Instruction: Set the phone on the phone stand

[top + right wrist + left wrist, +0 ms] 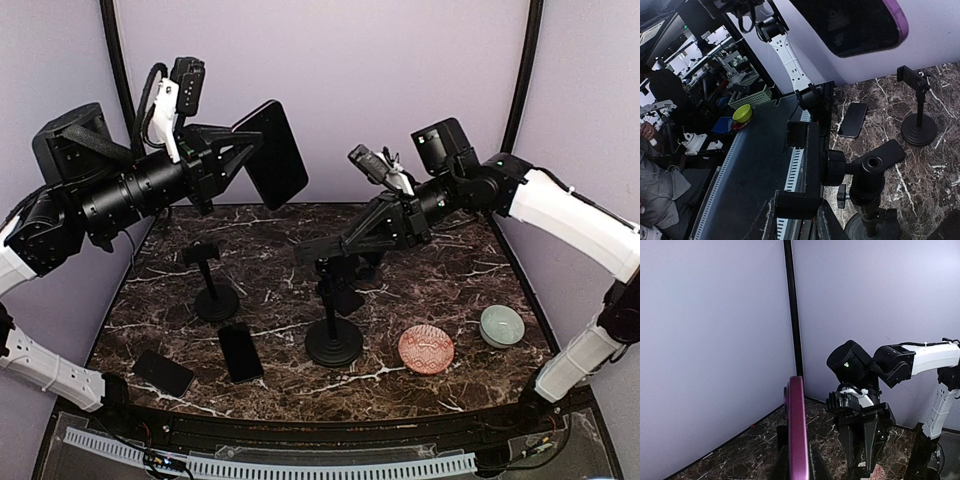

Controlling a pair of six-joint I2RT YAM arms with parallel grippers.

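Note:
The cradle faces the front and the table is clear under the round base, so my right gripper keeps setting the phone stand down flat and lets go of it there.
My left gripper is shut on the upper end of a phone with a dark screen and a purple case, held high above the table's back left. In the left wrist view the phone shows edge-on between the gripper's fingers. The black phone stand stands mid-table on a round base. My right gripper is shut on its cradle at the top. In the right wrist view this gripper pinches the cradle's lower arm, and the raised phone hangs above.
A second black stand is at the left. Two dark phones lie flat near the front left. A pink patterned dish and a pale green bowl sit at the front right. Walls close three sides.

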